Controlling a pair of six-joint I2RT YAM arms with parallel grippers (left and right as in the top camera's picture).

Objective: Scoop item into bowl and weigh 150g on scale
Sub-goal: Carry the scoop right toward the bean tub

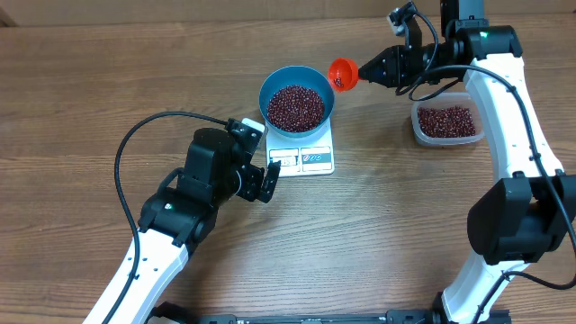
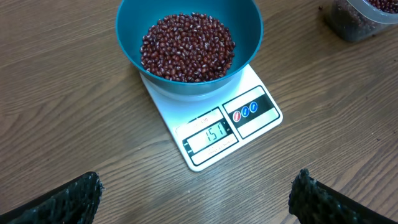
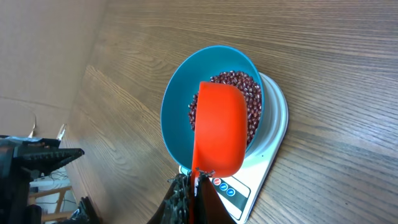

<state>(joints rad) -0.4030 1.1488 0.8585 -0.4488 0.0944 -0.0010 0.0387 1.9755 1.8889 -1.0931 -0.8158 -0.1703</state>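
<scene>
The scale's display (image 2: 215, 133) shows more than 150g, so the robot's right gripper should tip the scoop out into the clear tub (image 1: 447, 122) and then scoop beans from the blue bowl.
The blue bowl (image 1: 297, 99) stands on the white scale (image 1: 310, 158), holding a heap of red-brown beans (image 1: 296, 107). In the left wrist view the bowl (image 2: 189, 37) and beans (image 2: 186, 46) sit above the scale's display (image 2: 211, 134), which shows digits. My left gripper (image 2: 199, 199) hangs open over bare table in front of the scale, nothing between its fingers. My right gripper (image 3: 194, 186) is shut on the handle of an orange scoop (image 3: 217, 127), held in the air just right of the bowl; a few beans lie in the scoop (image 1: 342, 74).
A clear plastic tub (image 1: 445, 123) with more beans stands on the table at the right, below the right arm. The left arm's cable (image 1: 144, 135) loops over the table to the left of the scale.
</scene>
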